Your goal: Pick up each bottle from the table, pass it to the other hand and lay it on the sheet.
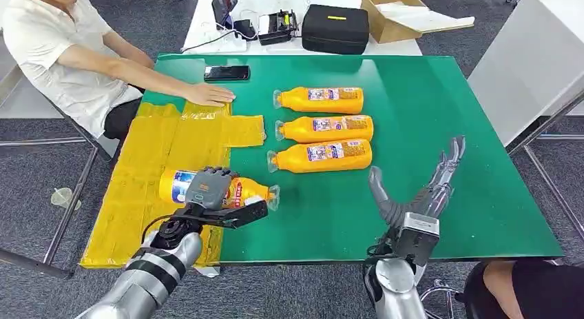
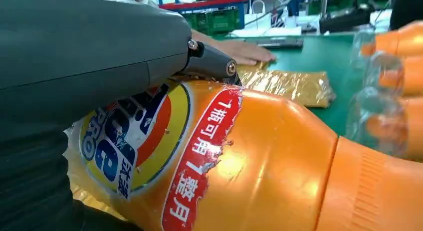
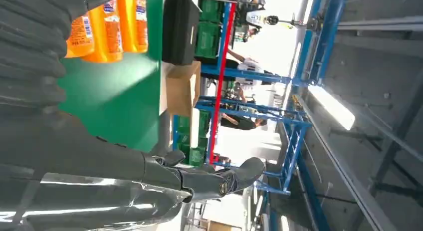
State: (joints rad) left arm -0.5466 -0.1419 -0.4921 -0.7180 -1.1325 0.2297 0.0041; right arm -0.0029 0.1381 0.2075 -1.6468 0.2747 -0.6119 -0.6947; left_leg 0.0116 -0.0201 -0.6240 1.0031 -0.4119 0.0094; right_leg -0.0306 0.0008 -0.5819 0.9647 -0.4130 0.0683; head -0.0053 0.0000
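Note:
The nearest orange bottle (image 1: 320, 156) is lying with its back label (image 1: 335, 151) up. I should expect to find a blue and red label hidden underneath when I turn the bottle.
An orange bottle (image 1: 253, 191) with a blue and red label lies on its side at the right edge of the yellow sheet (image 1: 148, 160), its clear cap end over the green table (image 1: 441, 112). My left hand (image 1: 210, 188) wraps it, fingers over the top and thumb along the near side. The left wrist view shows the bottle (image 2: 259, 166) pressed against my left hand (image 2: 75, 56). Three more orange bottles (image 1: 320, 99), (image 1: 327, 128), (image 1: 324, 156) lie in a row mid-table. My right hand (image 1: 420, 188) hovers open near the table's front edge, fingers spread and holding nothing.
A person sits at the far left with a hand (image 1: 210, 94) resting on the sheet's far end. A black phone (image 1: 226, 72) lies behind it. A black case (image 1: 335, 28) and a cardboard box (image 1: 389, 12) stand on the white table beyond. Another person's leg (image 1: 530, 288) is at the lower right.

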